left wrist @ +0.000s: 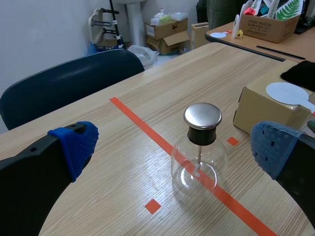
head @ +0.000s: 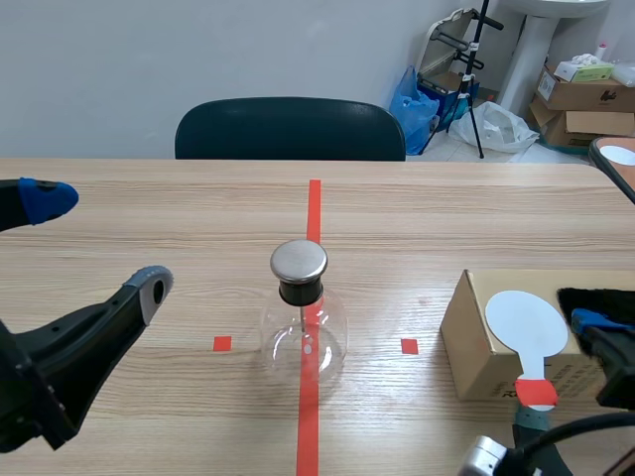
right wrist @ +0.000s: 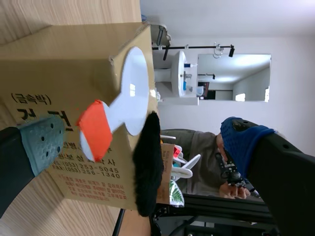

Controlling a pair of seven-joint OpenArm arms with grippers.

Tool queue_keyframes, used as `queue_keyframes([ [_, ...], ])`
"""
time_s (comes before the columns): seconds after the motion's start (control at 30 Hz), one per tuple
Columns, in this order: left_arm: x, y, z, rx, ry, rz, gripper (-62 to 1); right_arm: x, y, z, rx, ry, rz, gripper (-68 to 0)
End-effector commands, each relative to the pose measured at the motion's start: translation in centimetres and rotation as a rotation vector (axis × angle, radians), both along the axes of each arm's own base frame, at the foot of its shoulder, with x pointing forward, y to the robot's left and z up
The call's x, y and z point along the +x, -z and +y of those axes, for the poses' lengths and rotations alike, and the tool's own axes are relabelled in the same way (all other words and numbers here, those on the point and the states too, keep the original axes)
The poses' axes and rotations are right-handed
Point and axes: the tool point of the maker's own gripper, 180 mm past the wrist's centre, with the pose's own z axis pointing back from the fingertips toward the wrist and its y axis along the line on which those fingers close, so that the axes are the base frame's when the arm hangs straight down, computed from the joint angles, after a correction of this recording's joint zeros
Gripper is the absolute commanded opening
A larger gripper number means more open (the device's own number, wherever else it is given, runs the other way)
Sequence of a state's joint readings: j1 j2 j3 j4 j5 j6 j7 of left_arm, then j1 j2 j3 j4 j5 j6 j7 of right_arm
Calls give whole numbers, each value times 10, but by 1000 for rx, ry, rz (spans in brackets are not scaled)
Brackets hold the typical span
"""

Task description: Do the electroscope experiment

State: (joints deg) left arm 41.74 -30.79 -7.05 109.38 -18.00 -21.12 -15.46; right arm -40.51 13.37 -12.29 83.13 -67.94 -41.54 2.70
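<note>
The thin white paddle will stay flat when the robot lifts it by the paddle's handle end, since that end sticks straight out past the box's edge.
The electroscope, a round glass flask with a metal cap, stands on the red tape line at the table's middle. My left gripper hangs open to its left; in the left wrist view the flask is ahead, between the spread blue pads. A white paddle with an orange-red handle end lies on a cardboard box, next to a black fur cloth. My right gripper is open, its fingers astride the handle end, near the grey-green pad.
A dark chair stands at the table's far side. Cardboard boxes, bags and a stand are on the floor behind. Another table's edge is at the far right. A seated person shows past the box in the right wrist view.
</note>
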Motion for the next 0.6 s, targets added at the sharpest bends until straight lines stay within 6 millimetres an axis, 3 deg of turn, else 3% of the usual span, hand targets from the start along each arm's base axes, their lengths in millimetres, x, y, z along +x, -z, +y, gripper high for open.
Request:
queue_keyframes([
  [0.0, 1, -12, -3, -25, 5, -33, 14, 3, -6, 0, -3, -7, -45, 4],
  [0.57, 1, -12, -3, -25, 5, -33, 14, -1, 1, 4, -3, -37, -26, 4],
])
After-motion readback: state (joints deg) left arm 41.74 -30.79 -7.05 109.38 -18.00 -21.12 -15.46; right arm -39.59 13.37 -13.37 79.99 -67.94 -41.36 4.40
